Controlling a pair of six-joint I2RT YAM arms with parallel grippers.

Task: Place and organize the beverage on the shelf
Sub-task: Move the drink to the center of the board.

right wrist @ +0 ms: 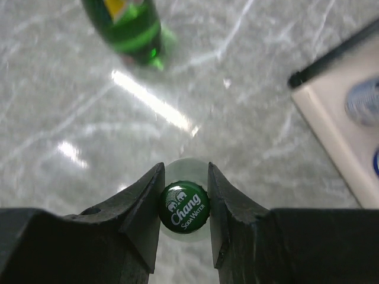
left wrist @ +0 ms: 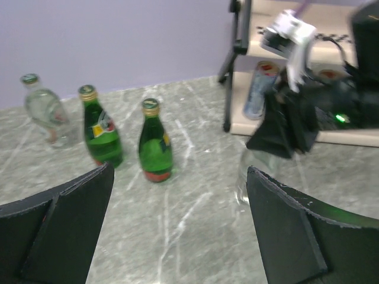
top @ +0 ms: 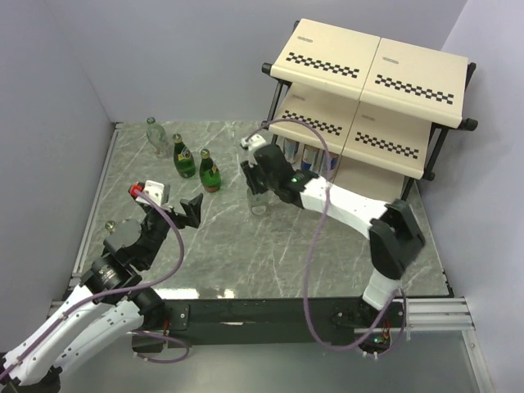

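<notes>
My right gripper should keep lowering the held clear bottle (top: 258, 203), which is upright over open marble before the shelf (top: 286, 225), until its base stands, then let go.
My right gripper (top: 256, 178) is shut on the neck of a clear bottle (top: 259, 202) with a green Chang cap (right wrist: 183, 207), held upright in front of the shelf (top: 372, 70). Its base is at or just above the table. In the right wrist view the fingers (right wrist: 145, 204) press on both sides of the cap. Two green bottles (top: 183, 160) (top: 210, 173) and another clear bottle (top: 155, 136) stand at the back left. Slim cans (top: 307, 160) stand on the shelf's lowest board. My left gripper (top: 193, 210) is open and empty, well left of the held bottle (left wrist: 247, 177).
The shelf's black frame leg (left wrist: 230, 89) stands just right of the green bottles (left wrist: 155, 145) in the left wrist view. Grey walls close in the marble table (top: 246, 254) at the left and back. A purple cable (top: 315, 205) loops over the right arm.
</notes>
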